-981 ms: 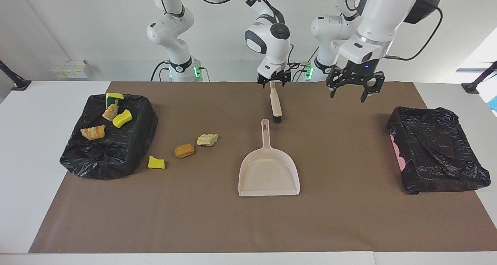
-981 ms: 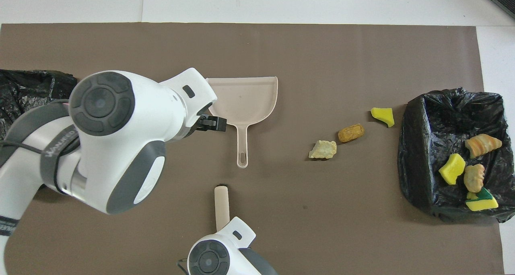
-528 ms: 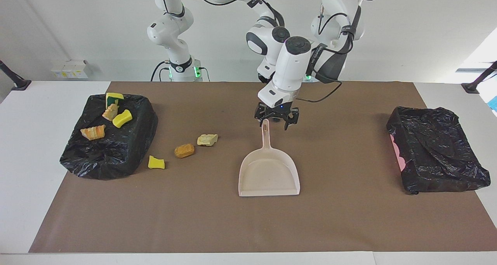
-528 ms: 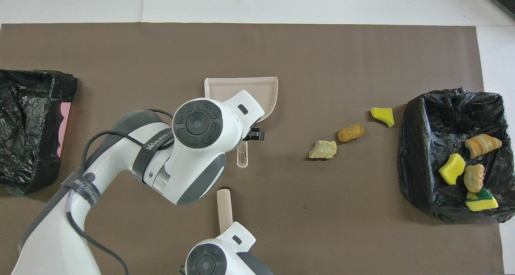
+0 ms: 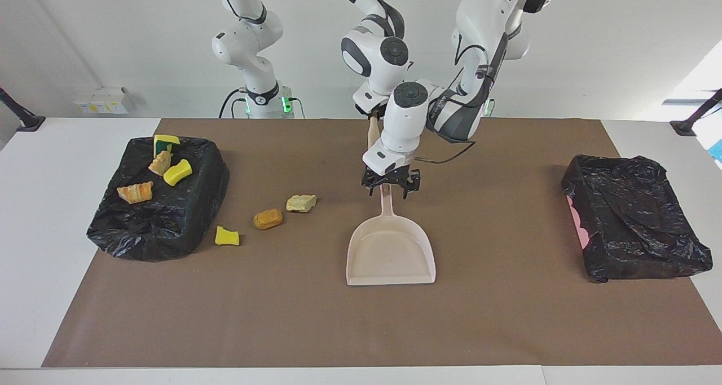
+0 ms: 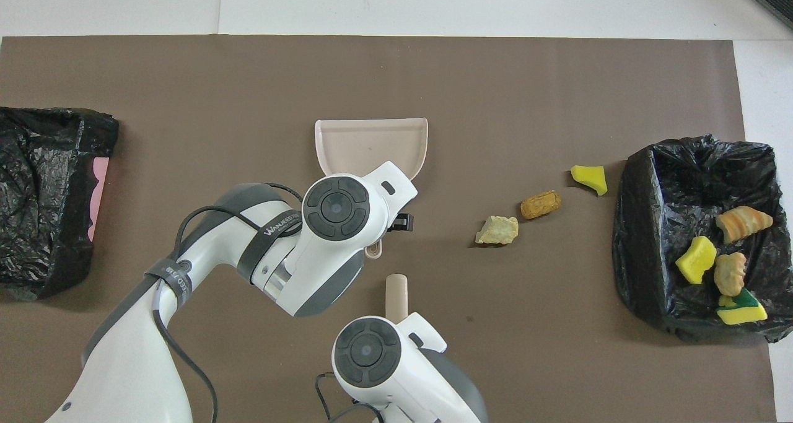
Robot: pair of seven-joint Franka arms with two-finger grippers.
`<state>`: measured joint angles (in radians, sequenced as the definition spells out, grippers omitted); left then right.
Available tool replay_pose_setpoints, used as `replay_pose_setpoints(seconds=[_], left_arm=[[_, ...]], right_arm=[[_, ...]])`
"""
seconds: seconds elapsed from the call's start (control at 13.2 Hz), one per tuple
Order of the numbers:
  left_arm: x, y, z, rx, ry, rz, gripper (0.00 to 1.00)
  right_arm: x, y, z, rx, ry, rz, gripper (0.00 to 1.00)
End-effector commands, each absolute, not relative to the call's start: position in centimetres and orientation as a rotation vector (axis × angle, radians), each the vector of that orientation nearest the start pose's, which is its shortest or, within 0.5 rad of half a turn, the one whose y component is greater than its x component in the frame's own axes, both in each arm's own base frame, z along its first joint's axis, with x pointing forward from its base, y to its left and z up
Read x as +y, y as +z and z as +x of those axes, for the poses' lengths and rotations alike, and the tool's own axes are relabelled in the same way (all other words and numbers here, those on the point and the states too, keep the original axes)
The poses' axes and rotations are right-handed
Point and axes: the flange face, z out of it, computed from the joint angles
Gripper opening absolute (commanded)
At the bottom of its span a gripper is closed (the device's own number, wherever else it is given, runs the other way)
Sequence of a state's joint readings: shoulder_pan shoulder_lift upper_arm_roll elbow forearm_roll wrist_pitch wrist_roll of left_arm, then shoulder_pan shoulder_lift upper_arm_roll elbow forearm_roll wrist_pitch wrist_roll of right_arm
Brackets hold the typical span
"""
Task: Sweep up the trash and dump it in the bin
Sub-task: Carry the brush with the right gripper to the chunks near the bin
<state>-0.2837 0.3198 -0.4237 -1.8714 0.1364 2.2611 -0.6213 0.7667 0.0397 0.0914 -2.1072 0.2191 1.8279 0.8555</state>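
The dustpan's opening (image 5: 391,280) is pointing past the trash scraps, so my left gripper should take hold of the dustpan's handle (image 5: 386,202) and turn the opening toward the scraps before my right gripper sweeps.
Three trash scraps lie on the brown mat: a yellow sponge piece (image 5: 227,236) (image 6: 589,179), an orange chunk (image 5: 267,218) (image 6: 541,204) and a beige chunk (image 5: 301,203) (image 6: 497,230). Several more scraps (image 5: 177,172) lie in the black-lined bin (image 5: 169,227) at the right arm's end. The beige dustpan (image 5: 391,249) (image 6: 370,141) lies flat mid-table. My left gripper (image 5: 388,186) is low, open, its fingers on either side of the dustpan's handle. My right gripper (image 5: 374,114) is shut on the beige brush (image 5: 371,134) (image 6: 396,293) and holds it in the air, largely hidden by the left arm.
A second black-lined bin (image 5: 637,221) (image 6: 43,194) with a pink edge sits at the left arm's end of the mat. The brown mat (image 5: 507,317) covers most of the white table.
My left gripper swung from near the left arm's end of the table and came down over the dustpan's handle. My right gripper lifted the brush and shifted it toward the right arm's end.
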Motion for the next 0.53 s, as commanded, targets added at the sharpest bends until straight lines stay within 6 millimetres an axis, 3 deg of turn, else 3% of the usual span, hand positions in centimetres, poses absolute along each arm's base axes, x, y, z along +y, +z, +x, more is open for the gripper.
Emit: replay_pose_setpoints(seconds=[0.0,0.3,0.45], left_arm=[[-39.5,36.6,48.8,0.223,-0.144,-3.196,0.84],[-39.3,35.8,48.2,0.23,-0.107,-3.179,0.75],[-39.3,35.9,48.3,0.229,-0.113,-3.182,0.58]], right_arm=[[35.3,40.1,34.6,0.269,0.646,-3.165,0.0],[27.3,40.7,39.6,0.327,0.67,-3.199,0.0],[21.9,40.6,42.8,0.308,0.656,-3.204,0.0]])
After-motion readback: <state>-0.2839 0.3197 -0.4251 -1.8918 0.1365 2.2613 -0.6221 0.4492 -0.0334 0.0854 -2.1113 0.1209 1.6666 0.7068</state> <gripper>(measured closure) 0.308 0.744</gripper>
